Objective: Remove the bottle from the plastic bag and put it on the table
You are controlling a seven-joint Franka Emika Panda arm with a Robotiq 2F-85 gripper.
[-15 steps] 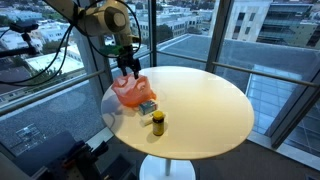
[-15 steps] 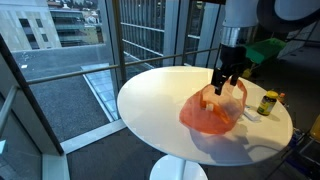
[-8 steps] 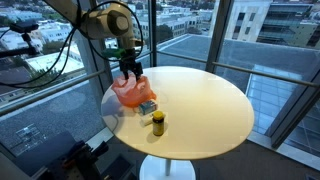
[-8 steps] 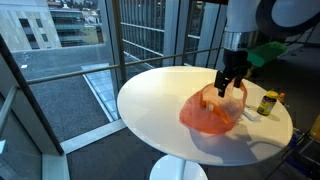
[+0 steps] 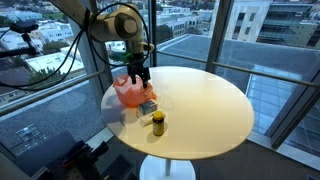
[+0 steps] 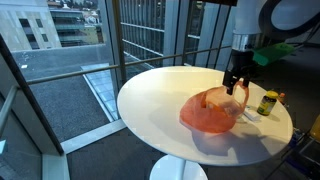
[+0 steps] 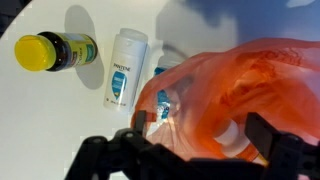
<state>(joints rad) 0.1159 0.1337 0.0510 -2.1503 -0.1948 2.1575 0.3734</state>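
Next, my gripper lifts clear and centers over the bottle's white cap (image 7: 230,134) before it goes down, because the plastic bag's film (image 7: 192,122) fills its gap while the bottle sits next to a finger.
An orange plastic bag (image 5: 128,92) (image 6: 208,113) (image 7: 235,90) lies crumpled on the round white table (image 5: 200,100) (image 6: 160,105). In the wrist view a white bottle-like shape (image 7: 236,136) shows through the bag, and a blue and white item (image 7: 163,101) shows through its edge. A white bottle with a teal label (image 7: 125,67) (image 5: 147,106) lies on the table beside the bag. My gripper (image 5: 140,76) (image 6: 238,86) (image 7: 205,145) hangs just over the bag, its fingers wide apart with bag film between them.
A dark bottle with a yellow cap (image 5: 158,122) (image 6: 267,103) (image 7: 54,50) stands on the table near the bag. Glass walls with a railing surround the table. A green object (image 6: 270,50) is fixed to the arm near the wrist.
My gripper has moved sideways over the bag toward the side where the yellow-capped bottle stands. The bag and the bottles have stayed in place.
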